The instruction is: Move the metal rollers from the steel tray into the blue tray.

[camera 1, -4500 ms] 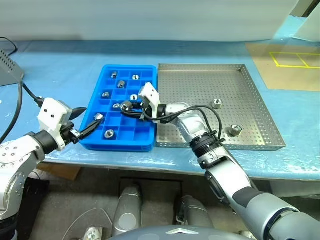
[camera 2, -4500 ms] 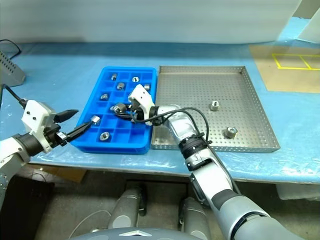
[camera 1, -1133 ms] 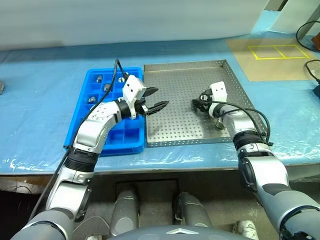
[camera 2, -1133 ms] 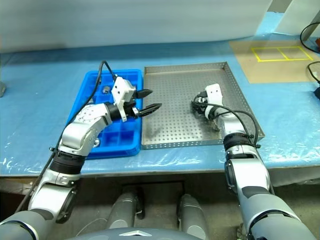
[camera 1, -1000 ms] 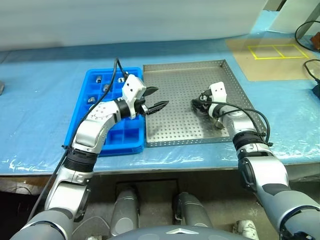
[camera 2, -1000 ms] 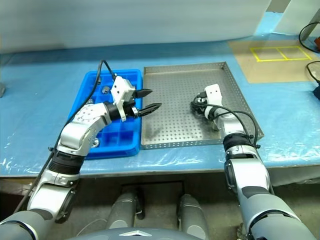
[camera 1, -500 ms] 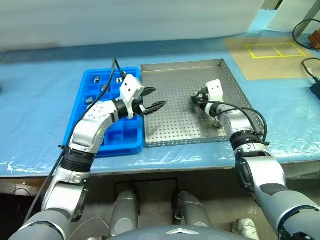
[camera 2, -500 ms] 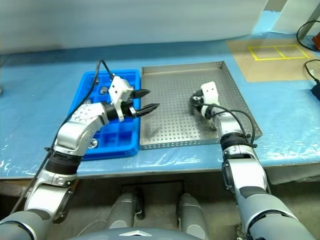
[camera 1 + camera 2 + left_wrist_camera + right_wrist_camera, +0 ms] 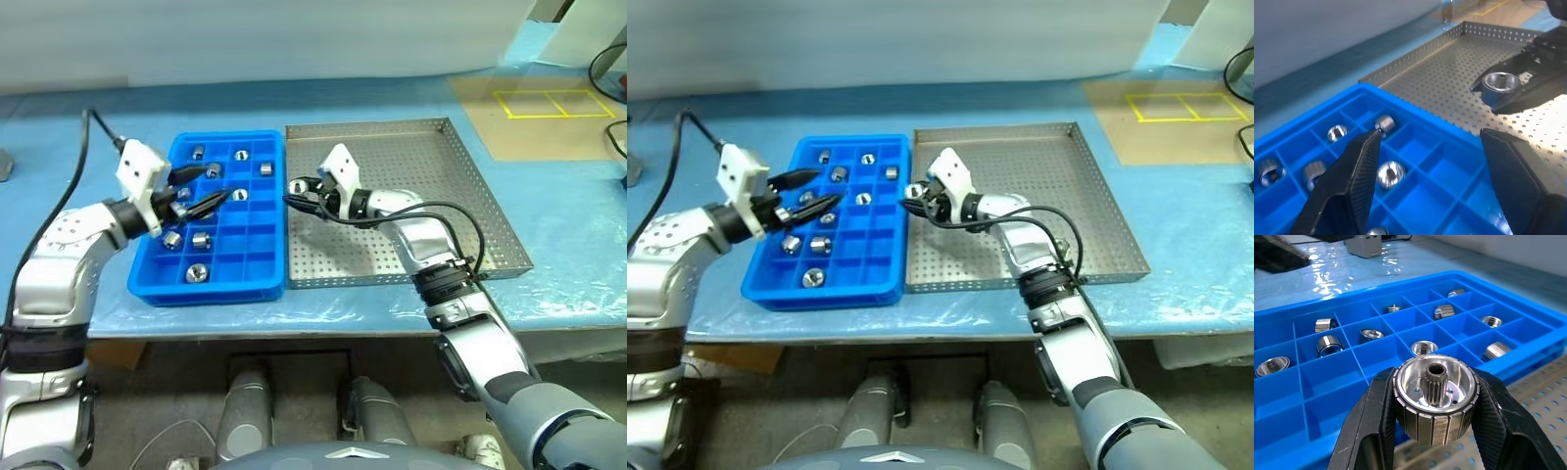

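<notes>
The robot's right gripper holds its roller upright [image 9: 298, 186] beside an empty compartment of the blue tray, so it should keep going over that compartment [image 9: 261, 214] and let go there.
The blue tray [image 9: 211, 290] lies left of the steel tray [image 9: 431, 162] and holds several metal rollers [image 9: 240, 154] in its square compartments. My right gripper [image 9: 295, 192] hovers above the steel tray's left rim, beside the blue tray, shut on one roller [image 9: 1435, 399]. That roller is ribbed and has a small toothed shaft in its centre. My left gripper [image 9: 216, 183] stands open and empty over the blue tray's left half. In the left wrist view its fingers [image 9: 1352, 181] frame the compartments, and the right gripper's roller [image 9: 1498, 85] faces them.
The trays lie on a light-blue covered table. A brown mat with yellow lines [image 9: 549, 103] is at the far right. A black cable [image 9: 93, 127] trails from my left wrist. The table's front edge runs just below both trays.
My right gripper has shut on a roller and carried it left from the steel tray's middle to the blue tray's edge. My left gripper swung left to above the blue tray.
</notes>
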You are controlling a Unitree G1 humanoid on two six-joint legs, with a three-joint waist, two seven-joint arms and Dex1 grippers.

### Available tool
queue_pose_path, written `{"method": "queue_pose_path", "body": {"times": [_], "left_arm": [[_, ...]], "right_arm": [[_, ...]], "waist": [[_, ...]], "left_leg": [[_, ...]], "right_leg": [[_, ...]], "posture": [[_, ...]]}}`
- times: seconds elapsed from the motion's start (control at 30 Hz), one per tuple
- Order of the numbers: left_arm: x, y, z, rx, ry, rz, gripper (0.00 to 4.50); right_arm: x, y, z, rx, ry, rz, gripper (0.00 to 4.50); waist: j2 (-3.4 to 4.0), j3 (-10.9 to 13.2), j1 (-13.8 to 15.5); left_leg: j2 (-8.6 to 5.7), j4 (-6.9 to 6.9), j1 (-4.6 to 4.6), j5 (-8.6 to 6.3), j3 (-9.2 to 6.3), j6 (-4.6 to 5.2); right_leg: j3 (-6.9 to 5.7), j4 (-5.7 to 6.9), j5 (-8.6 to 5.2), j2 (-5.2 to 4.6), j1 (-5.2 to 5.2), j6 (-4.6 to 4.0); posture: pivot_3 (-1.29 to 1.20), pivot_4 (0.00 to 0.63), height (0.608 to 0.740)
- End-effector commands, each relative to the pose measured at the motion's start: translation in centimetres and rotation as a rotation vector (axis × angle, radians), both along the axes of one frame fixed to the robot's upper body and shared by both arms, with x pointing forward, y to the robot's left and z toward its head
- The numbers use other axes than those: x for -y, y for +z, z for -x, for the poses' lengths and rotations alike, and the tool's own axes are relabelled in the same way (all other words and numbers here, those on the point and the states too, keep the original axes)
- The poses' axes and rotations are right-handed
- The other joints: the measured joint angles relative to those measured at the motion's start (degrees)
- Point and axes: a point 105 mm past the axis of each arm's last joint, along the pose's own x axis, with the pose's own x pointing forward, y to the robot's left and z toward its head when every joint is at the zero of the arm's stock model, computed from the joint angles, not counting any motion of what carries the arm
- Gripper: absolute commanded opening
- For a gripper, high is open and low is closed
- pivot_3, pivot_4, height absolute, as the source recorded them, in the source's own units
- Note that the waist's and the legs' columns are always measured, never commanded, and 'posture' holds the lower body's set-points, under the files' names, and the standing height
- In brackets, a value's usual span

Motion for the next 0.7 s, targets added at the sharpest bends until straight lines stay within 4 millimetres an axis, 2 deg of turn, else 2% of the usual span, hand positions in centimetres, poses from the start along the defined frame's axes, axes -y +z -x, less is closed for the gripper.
{"method": "queue_pose_path", "body": {"times": [0.03,0.2,0.4,0.63,0.67,0.7], "left_arm": [[-0.3,1.3,1.4,0.049,0.026,-0.025,3.43],[-0.6,1.0,2.3,0.045,0.093,-0.012,3.43],[-0.4,0.8,2.6,0.039,0.115,-0.007,3.43],[0.2,0.8,2.2,0.039,0.102,-0.005,3.43],[0.3,0.8,2.1,0.039,0.097,-0.005,3.43],[0.5,0.8,2.0,0.038,0.090,-0.003,3.43]], "right_arm": [[-1.4,1.2,-0.8,0.053,-0.003,-0.022,1.70],[-3.1,0.2,-1.0,0.014,0.023,-0.031,1.70],[-3.9,-1.1,-2.0,-0.018,-0.030,-0.022,1.70],[-2.3,-2.1,-3.9,-0.029,-0.185,-0.015,1.70],[-2.1,-2.1,-3.9,-0.031,-0.185,-0.020,2.43],[-1.9,-2.0,-3.9,-0.031,-0.181,-0.026,2.75]], "waist": [[0.01,0.0,0.8],[0.00,0.0,1.8],[0.00,0.0,2.2],[-0.01,0.0,2.4],[-0.02,0.0,2.5],[-0.02,0.0,2.6]], "left_leg": [[0.01,-0.03,0.02,0.02,0.00,-0.03],[-0.01,-0.07,0.02,0.03,-0.01,-0.06],[0.01,-0.11,0.02,0.04,-0.01,-0.08],[0.01,-0.12,0.08,0.06,-0.02,-0.12],[0.00,-0.12,0.08,0.06,-0.02,-0.12],[-0.01,-0.12,0.08,0.06,-0.02,-0.12]], "right_leg": [[0.00,0.01,0.00,0.00,-0.01,0.00],[-0.02,0.00,-0.01,-0.01,0.00,0.00],[-0.01,0.00,-0.01,0.00,-0.04,0.00],[-0.01,0.04,-0.01,0.00,-0.02,0.00],[-0.01,0.04,-0.01,0.00,-0.02,0.00],[-0.01,0.04,-0.01,-0.01,0.00,0.01]], "posture": [[0.19,0.150,0.740],[0.24,0.150,0.740],[0.26,0.150,0.740],[0.23,0.150,0.740],[0.23,0.150,0.740],[0.22,0.150,0.740]]}}
